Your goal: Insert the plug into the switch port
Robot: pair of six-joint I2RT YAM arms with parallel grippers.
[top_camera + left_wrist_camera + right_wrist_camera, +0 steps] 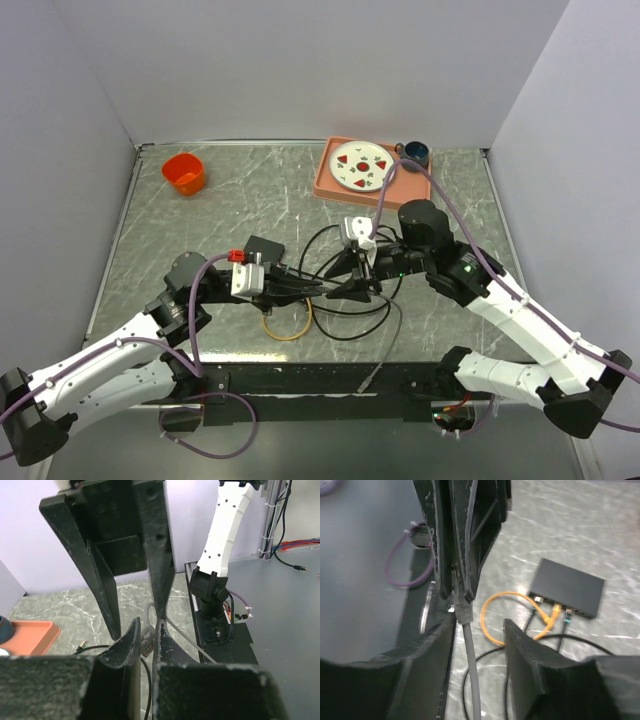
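Note:
The plug (146,644) sits at a slant in my left gripper's fingertips, so my right gripper should hold the boot (464,613) while my left gripper opens and takes the plug again squarely.
My left gripper (147,625) is shut on the clear plug (145,644) of a grey cable (472,680), held above the table's middle. My right gripper (477,625) faces it tip to tip. Its jaws stand apart around the cable just below the plug's boot (462,611), and the cable lies close to one finger (432,650). The switch (567,587) is a flat black box lying on the table beyond. The ports along its near side (547,605) hold an orange plug and black cables. From above, both grippers (322,287) (355,272) meet right of the switch (265,247).
An orange cable loop (287,325) and black cable loops (340,305) lie under the grippers. A salmon tray (325,185) with a white plate (362,166) and a dark cup (415,152) sit at the back right. An orange cup (184,172) stands back left.

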